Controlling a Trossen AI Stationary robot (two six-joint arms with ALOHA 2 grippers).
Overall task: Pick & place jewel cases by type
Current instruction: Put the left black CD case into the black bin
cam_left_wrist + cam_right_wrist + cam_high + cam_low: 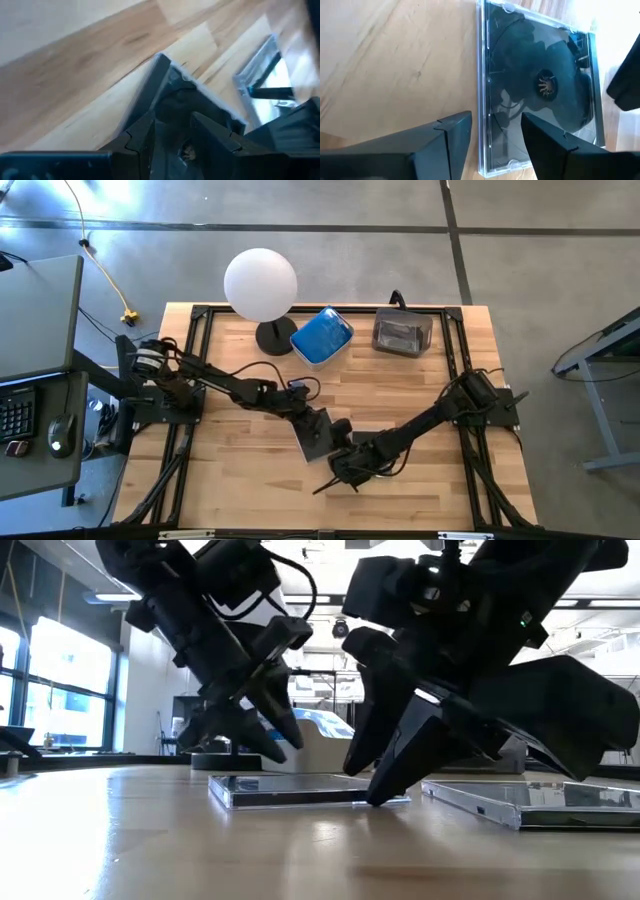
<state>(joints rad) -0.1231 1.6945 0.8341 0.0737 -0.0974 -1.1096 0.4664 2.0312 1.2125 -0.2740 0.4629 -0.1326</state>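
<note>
Next, I back my left gripper off to take the case by its dark spine (146,93), because both left fingers are hanging over the case's black inside (176,112).
A clear jewel case with a black inside (318,436) (540,85) lies flat on the table's middle. My left gripper (312,420) (172,117) stands open, slanting down over the case's far left part; in the low view its fingertips (285,745) show a little above the case (300,790). My right gripper (345,465) (495,120) is open at the case's near right edge, one finger over the case and one beside it over the wood. A second clear jewel case (530,802) (262,75) lies flat nearer the front, under my right arm. My left gripper hangs close over the case; whether its fingers touch it I cannot tell. My right gripper comes slanting down from the table's near right. Its outer fingertip (380,798) stands at table level against the case's side edge (480,125). Whether the other finger (550,145) touches the lid I cannot tell.
At the back stand a tub with blue cases (322,337) and a clear tub (402,332). A white globe lamp (260,285) on a black foot is at the back left. Black frame rails (190,380) run along the table's sides.
</note>
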